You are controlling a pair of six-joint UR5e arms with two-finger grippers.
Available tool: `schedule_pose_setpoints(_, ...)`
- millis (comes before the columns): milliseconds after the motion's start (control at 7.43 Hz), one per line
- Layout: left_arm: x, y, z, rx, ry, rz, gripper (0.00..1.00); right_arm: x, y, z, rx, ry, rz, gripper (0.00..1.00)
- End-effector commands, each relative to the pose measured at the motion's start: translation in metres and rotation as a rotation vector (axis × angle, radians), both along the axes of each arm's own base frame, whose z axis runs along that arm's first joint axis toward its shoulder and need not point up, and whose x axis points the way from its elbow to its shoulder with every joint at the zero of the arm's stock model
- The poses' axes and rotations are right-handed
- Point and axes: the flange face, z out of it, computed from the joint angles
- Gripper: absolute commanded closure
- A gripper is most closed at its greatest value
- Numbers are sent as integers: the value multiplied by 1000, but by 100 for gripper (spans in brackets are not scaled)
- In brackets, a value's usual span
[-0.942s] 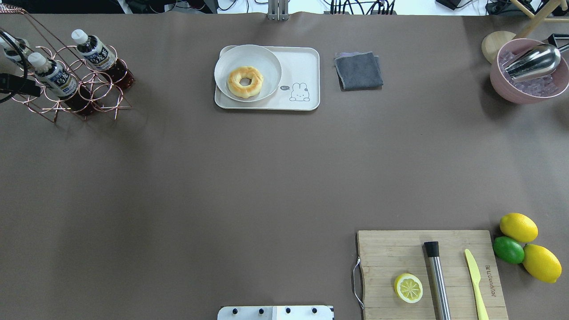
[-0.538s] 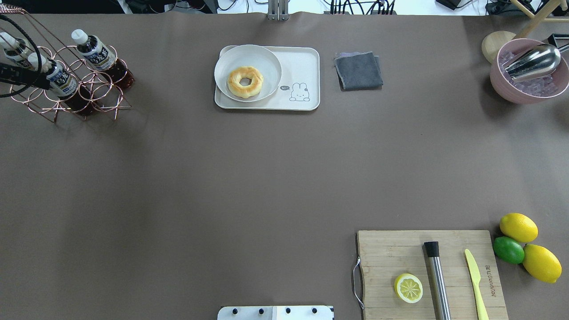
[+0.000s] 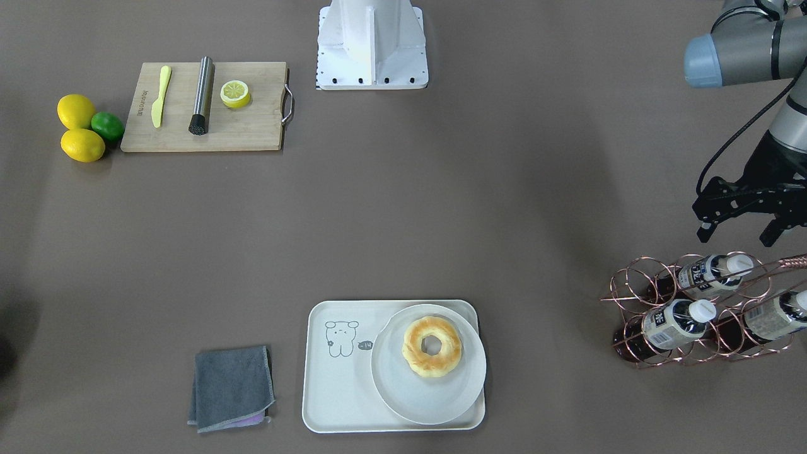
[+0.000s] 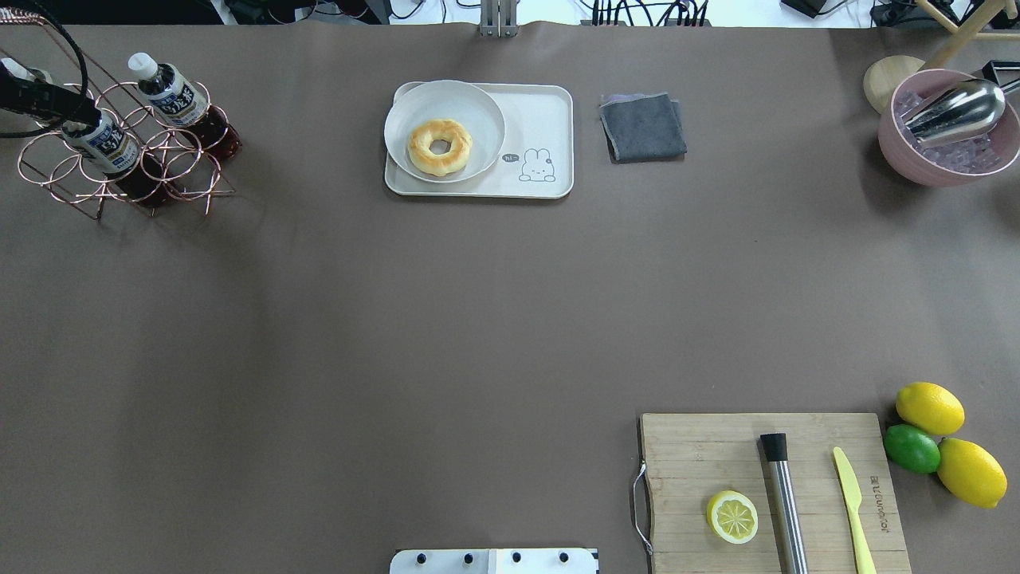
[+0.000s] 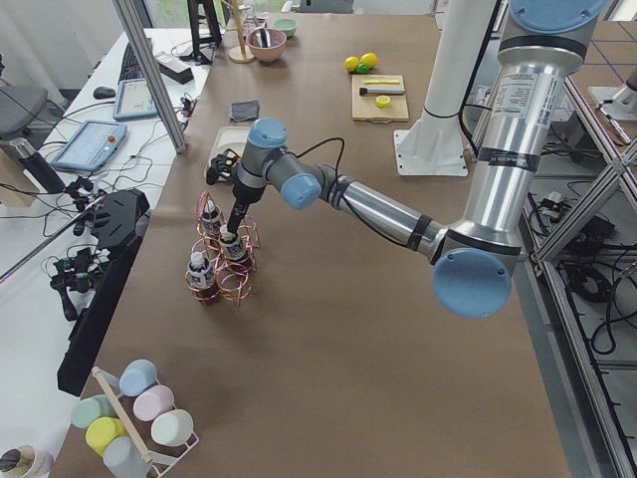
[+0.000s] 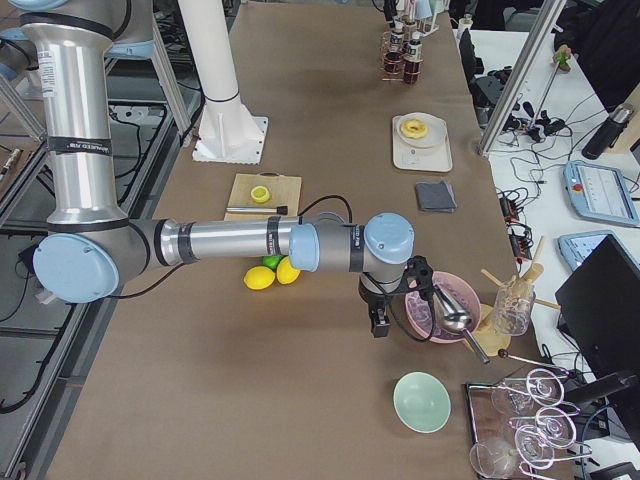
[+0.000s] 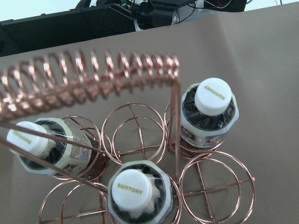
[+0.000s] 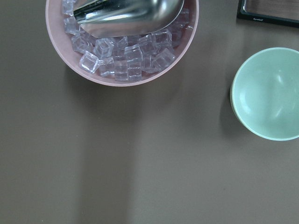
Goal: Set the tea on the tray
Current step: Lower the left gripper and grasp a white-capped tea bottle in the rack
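My gripper will lift the tea bottle (image 3: pixel 712 275), and the bottle should slide out freely and leave the rack behind, because the copper wire rings (image 3: pixel 664 283) are open at the top.
Three tea bottles stand in a copper wire rack (image 3: pixel 632 278) at the table's far left: one (image 4: pixel 171 92), a second (image 4: pixel 110 145), and a third mostly hidden behind my arm. Their white caps (image 7: pixel 212 95) show from above in the left wrist view. My left gripper (image 3: pixel 739 236) is open and empty and hovers over the rack's near side, above the bottles. The cream tray (image 4: pixel 542 119) lies at the far middle. A white plate (image 4: pixel 478 112) with a doughnut (image 4: pixel 439 147) sits on the tray. My right gripper (image 6: pixel 380 320) shows only in the exterior right view, so I cannot tell its state.
A grey cloth (image 4: pixel 642 126) lies right of the tray. A pink bowl (image 4: pixel 948 171) of ice with a metal scoop stands at the far right, a green bowl (image 8: pixel 268 93) beside it. A wooden board (image 4: pixel 701 454) with half a lemon, a muddler and a knife is near right, with lemons and a lime.
My left gripper has moved away from the robot and slightly right, from beside the rack to over the bottles. Nothing else has moved.
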Motion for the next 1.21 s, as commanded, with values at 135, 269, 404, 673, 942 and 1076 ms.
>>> schedule_pose_setpoints(135,-3,-32,21,-1,6,0,3,0,-1,-5,8,-3,3,0)
schedule_pose_setpoints(269,-3,-32,21,-2,9,-3,3,0,-2,-6,10,-2,2,0)
schedule_pose_setpoints(404,-2,-32,20,-1,9,-2,11,0,-2,-7,12,-2,2,0)
schedule_pose_setpoints(673,-1,-27,21,1,13,2,16,0,-3,-7,14,-1,2,0)
schedule_pose_setpoints(942,3,-25,19,0,21,14,29,0,-4,-8,15,2,2,0)
schedule_pose_setpoints(1076,7,-23,25,-29,55,53,33,0,-4,-8,15,2,2,0)
